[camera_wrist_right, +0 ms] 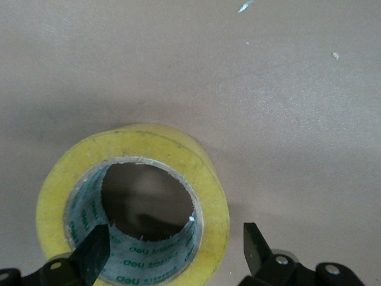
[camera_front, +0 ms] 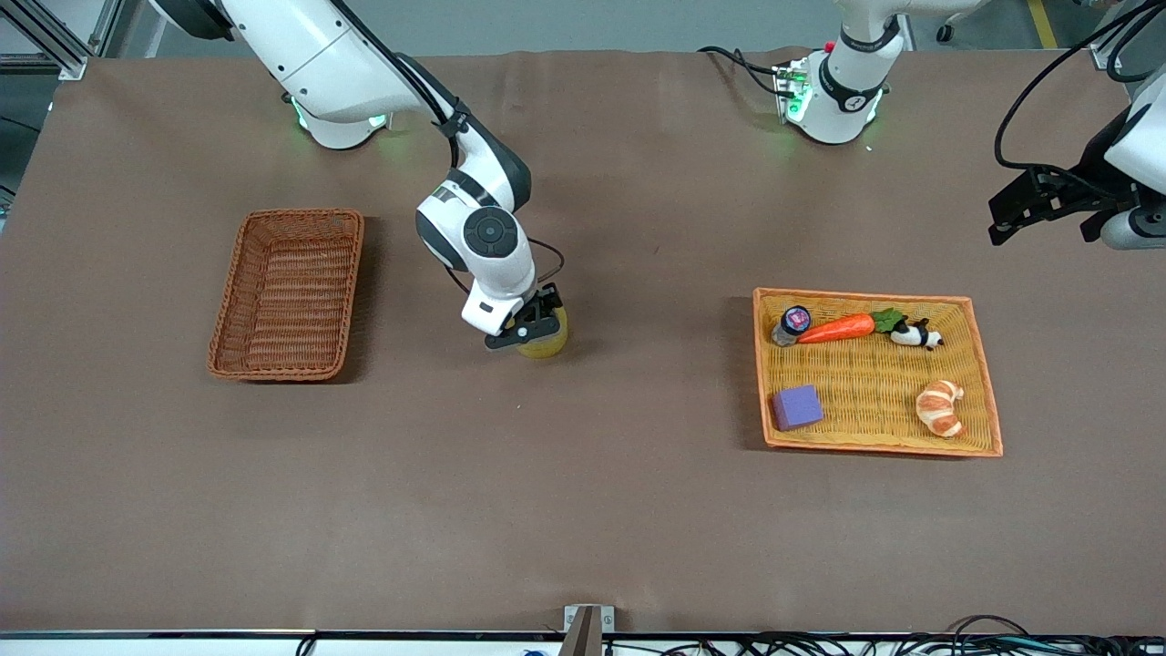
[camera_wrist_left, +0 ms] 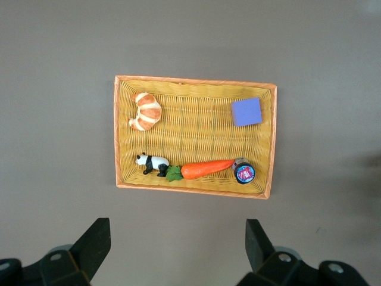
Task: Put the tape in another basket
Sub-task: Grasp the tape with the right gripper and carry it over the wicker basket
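Observation:
The robot's right gripper should take the tape [camera_wrist_right: 213, 223] by its side and carry it into the empty reddish-brown basket [camera_front: 286, 295], because that basket is far from the left gripper.
The tape [camera_front: 547, 339], a yellowish ring with a grey core, lies flat on the brown table between the two baskets. It takes up the lower left of the right wrist view [camera_wrist_right: 208, 179]. My right gripper [camera_front: 533, 328] is down at the tape and open. In the right wrist view [camera_wrist_right: 175, 250] one finger is over the ring's hole and the other is outside the roll, so the jaws straddle its wall. The reddish-brown basket [camera_front: 290, 293] stands empty toward the right arm's end. My left gripper [camera_front: 1038, 214] waits open and empty, high over the left arm's end of the table [camera_wrist_left: 178, 244].
A yellow-orange woven tray [camera_front: 874, 446] toward the left arm's end holds a carrot [camera_front: 836, 329], a toy panda [camera_front: 915, 335], a croissant [camera_front: 940, 407], a purple cube [camera_front: 797, 406] and a small bottle [camera_front: 792, 323]. The left wrist view shows this tray [camera_wrist_left: 193, 80] from above.

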